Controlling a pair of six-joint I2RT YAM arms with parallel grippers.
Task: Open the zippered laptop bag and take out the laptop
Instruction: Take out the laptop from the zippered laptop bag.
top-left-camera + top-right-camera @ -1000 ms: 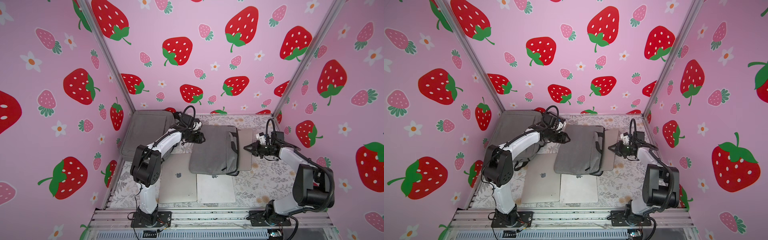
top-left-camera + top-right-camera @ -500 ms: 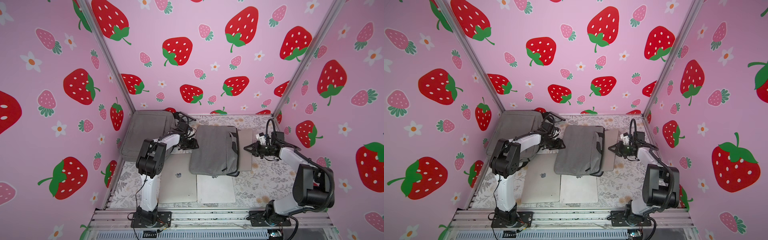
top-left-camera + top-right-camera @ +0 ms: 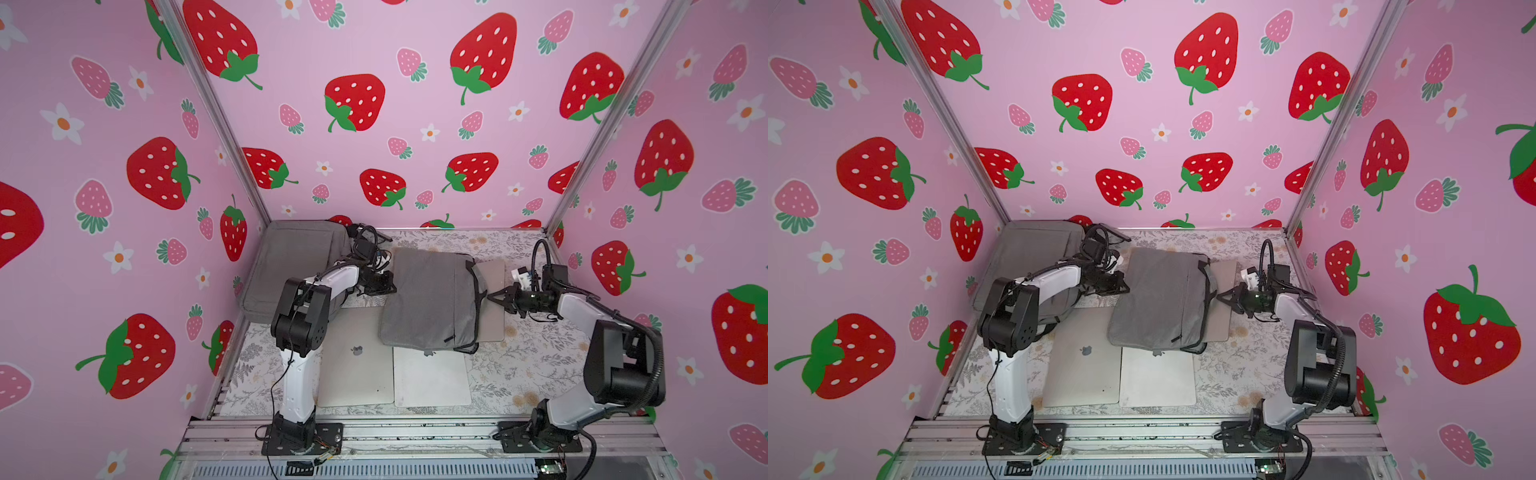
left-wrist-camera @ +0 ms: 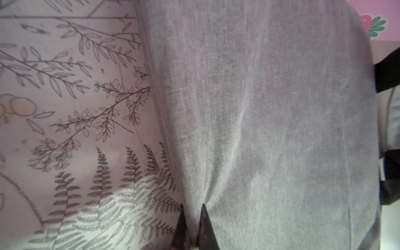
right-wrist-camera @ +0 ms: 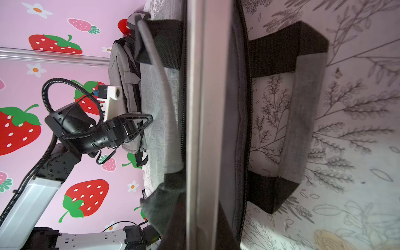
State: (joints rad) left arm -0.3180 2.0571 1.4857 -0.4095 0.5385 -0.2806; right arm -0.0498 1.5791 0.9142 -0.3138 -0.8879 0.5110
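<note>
The robot's right gripper holds the laptop's edge, so its left gripper should keep pulling the laptop bag by its closed end until it lies on the second bag.
The grey laptop bag lies in the middle of the table, its black-strapped side turned to the right. A grey laptop sticks out of that side. My right gripper is shut on the laptop's edge, beside the bag's open zipper mouth. My left gripper sits at the bag's left edge. Its jaws are shut on a pinched fold of the bag's fabric.
A second grey bag lies at the back left, partly under my left arm. Two silver laptops lie side by side in front of the bag. Pink strawberry walls close in the left, back and right.
My left gripper drew back from over the bag to its left edge and shut on the fabric. The right gripper and laptop have not moved.
</note>
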